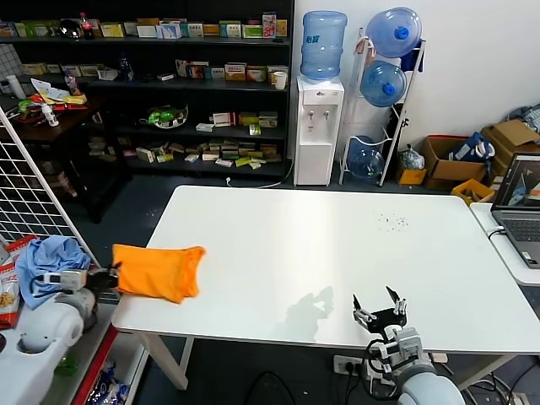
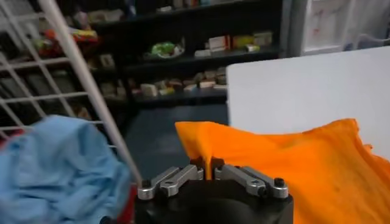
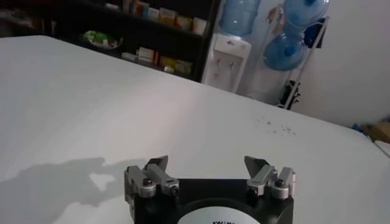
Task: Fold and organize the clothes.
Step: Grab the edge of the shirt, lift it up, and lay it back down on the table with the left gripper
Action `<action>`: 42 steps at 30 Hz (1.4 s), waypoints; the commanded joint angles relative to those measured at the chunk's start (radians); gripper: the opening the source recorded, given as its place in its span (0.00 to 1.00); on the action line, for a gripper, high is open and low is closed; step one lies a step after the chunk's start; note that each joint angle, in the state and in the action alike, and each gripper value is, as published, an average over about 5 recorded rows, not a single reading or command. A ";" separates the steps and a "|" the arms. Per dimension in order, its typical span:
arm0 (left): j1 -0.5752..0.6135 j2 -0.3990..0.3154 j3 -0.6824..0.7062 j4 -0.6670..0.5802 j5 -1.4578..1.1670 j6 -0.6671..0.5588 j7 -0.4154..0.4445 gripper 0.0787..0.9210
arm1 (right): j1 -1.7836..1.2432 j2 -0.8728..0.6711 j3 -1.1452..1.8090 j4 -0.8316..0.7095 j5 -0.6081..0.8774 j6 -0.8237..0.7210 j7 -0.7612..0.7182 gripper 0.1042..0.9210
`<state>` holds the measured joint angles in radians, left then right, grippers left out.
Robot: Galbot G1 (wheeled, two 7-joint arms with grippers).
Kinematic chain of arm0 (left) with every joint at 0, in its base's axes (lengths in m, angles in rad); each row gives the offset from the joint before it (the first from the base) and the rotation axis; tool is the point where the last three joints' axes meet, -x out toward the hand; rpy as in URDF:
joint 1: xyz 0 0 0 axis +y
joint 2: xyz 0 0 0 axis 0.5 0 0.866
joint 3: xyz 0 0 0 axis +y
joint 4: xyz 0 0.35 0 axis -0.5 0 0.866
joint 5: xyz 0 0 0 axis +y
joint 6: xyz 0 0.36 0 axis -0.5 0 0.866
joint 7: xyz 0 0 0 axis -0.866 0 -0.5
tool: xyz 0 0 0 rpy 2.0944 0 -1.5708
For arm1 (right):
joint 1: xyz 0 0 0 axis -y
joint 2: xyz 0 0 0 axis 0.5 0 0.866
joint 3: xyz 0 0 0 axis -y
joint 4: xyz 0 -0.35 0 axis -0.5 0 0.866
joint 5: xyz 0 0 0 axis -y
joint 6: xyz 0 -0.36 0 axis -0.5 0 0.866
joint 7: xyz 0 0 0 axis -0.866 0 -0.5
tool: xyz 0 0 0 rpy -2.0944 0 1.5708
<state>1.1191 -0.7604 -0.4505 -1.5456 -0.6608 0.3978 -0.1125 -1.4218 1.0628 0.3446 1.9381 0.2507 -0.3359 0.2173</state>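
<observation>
The orange T-shirt is bunched up at the table's edge (image 1: 159, 272), a long way from my right gripper. Next, my left gripper lifts it up off the table, and then it will lay it back down near the table's middle (image 1: 283, 268).
The bright orange T-shirt (image 1: 159, 270) lies bunched at the left edge of the white table (image 1: 337, 253), partly hanging over it. My left gripper (image 1: 112, 276) is off the table's left edge, shut on a fold of the shirt's edge; in the left wrist view the orange cloth (image 2: 292, 164) is pinched between the closed fingertips of the gripper (image 2: 208, 168). No logo shows. My right gripper (image 1: 380, 305) is open and empty over the table's front edge, right of the middle; in the right wrist view it (image 3: 207, 165) holds nothing.
A light blue cloth (image 1: 46, 263) lies left of the table beside a white wire rack (image 1: 34, 186); both show in the left wrist view, cloth (image 2: 55, 170) and rack (image 2: 91, 91). A laptop (image 1: 521, 202) stands at the right. Shelves and a water dispenser (image 1: 319, 126) stand behind.
</observation>
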 commanded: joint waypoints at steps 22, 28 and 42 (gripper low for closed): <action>-0.006 -0.040 0.056 -0.116 0.367 -0.085 -0.065 0.08 | -0.013 0.032 -0.003 -0.018 -0.025 0.017 0.000 0.88; 0.032 -0.141 0.140 -0.262 0.315 -0.052 -0.105 0.08 | -0.035 0.040 0.008 -0.016 -0.044 0.021 0.000 0.88; 0.001 -0.402 0.333 -0.293 0.378 -0.050 -0.149 0.08 | -0.052 0.040 0.033 -0.015 -0.072 0.022 0.004 0.88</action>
<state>1.1322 -0.9437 -0.2632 -1.7960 -0.3196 0.3442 -0.2365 -1.4656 1.1047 0.3667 1.9261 0.1879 -0.3162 0.2204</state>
